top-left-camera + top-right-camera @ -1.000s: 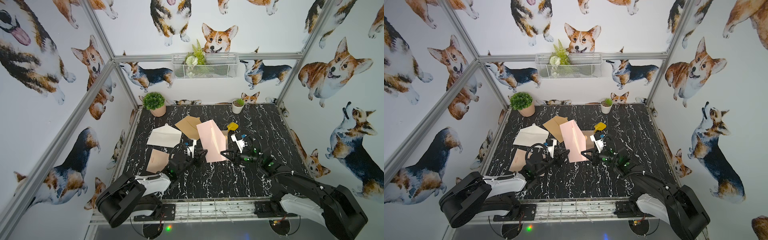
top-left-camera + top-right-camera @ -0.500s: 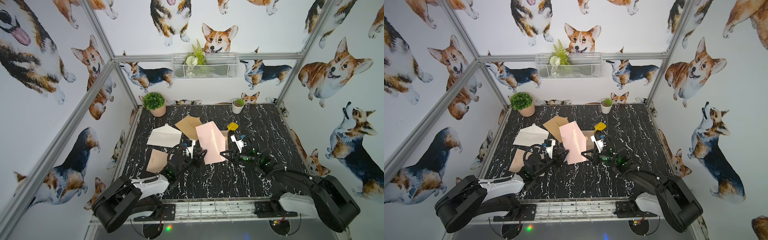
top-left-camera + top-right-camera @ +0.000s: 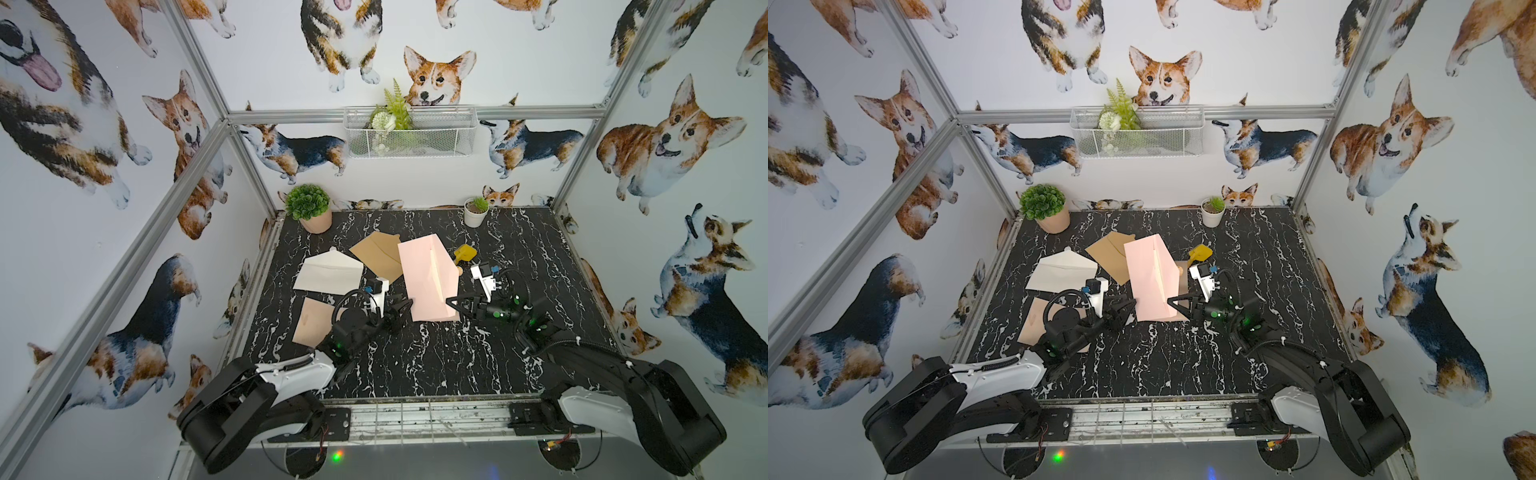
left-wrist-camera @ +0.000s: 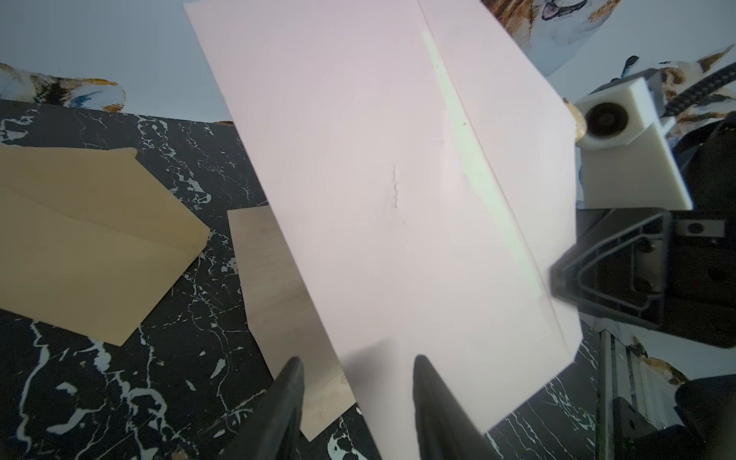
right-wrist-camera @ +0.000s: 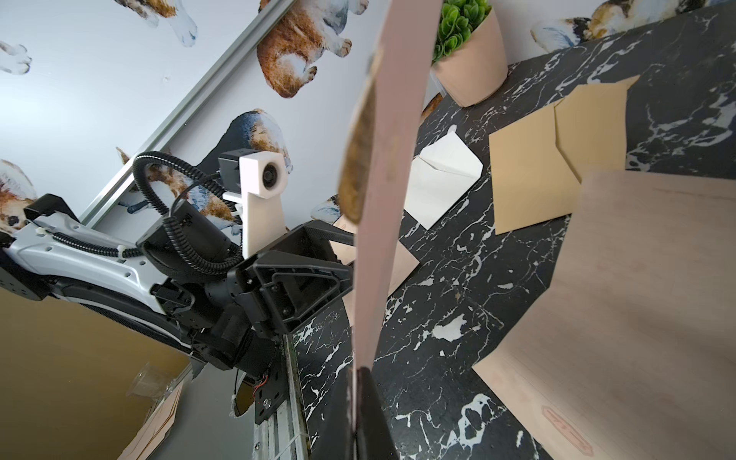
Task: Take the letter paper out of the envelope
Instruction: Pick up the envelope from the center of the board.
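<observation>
The robot's right gripper is pinching the pink envelope's flap (image 4: 537,207), so the left gripper should grip the envelope's opposite edge (image 4: 362,406) to free the right gripper to reach into the envelope's opening.
A pink envelope (image 3: 428,278) (image 3: 1152,278) stands nearly upright over the middle of the black marble table (image 3: 436,365). My right gripper (image 3: 451,301) (image 5: 356,374) is shut on its lower right corner. The envelope (image 5: 382,239) shows edge-on in the right wrist view, with a brown round seal (image 5: 358,139) on one face. My left gripper (image 3: 403,309) (image 4: 358,370) is open at its lower left corner, and the envelope's (image 4: 398,179) edge lies between the spread fingers, touching neither. The letter paper is hidden; nothing sticks out of the envelope.
A white envelope (image 3: 328,272) and a brown envelope (image 3: 378,253) lie flat behind the left arm. A peach sheet (image 3: 311,320) lies under that arm, another (image 5: 637,298) beneath the pink envelope. A yellow object (image 3: 464,252) and two potted plants (image 3: 311,208) (image 3: 476,210) stand further back.
My left gripper's jaws have spread wider at the envelope's lower left corner. The right gripper still holds the envelope upright in about the same place.
</observation>
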`<control>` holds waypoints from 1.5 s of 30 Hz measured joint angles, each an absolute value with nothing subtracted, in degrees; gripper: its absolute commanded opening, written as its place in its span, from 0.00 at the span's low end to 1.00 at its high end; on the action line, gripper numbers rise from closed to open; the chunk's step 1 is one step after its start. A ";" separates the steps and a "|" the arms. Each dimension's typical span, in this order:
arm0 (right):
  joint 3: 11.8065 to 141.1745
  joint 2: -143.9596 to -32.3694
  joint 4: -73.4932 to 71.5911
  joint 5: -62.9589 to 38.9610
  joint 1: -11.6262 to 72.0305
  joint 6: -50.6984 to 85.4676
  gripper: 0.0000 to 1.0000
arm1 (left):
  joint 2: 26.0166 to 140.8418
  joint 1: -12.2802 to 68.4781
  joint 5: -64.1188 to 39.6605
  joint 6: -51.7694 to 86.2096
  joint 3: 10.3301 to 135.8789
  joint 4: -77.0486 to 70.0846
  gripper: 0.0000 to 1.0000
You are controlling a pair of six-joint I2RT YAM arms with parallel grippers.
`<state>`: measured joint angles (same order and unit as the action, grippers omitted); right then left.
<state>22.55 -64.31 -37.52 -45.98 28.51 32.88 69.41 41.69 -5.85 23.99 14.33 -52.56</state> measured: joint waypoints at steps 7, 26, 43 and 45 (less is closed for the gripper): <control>22.59 -61.32 -36.42 -47.31 28.51 32.86 0.00 | 69.97 41.69 -5.74 23.99 14.33 -52.10 0.52; 24.53 -79.61 -48.29 -51.05 33.01 38.09 0.00 | 73.91 41.60 -10.17 23.99 14.44 -56.75 0.54; 24.71 -78.72 -48.86 -49.19 33.04 37.63 0.00 | 70.52 41.65 -9.52 23.44 13.96 -56.62 0.03; 24.71 -76.99 -46.09 -48.40 33.06 36.47 0.00 | 70.19 41.69 -10.09 23.24 13.82 -56.71 0.00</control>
<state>24.71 -76.99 -46.09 -48.40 33.06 36.47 70.19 41.69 -10.09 23.24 13.82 -56.71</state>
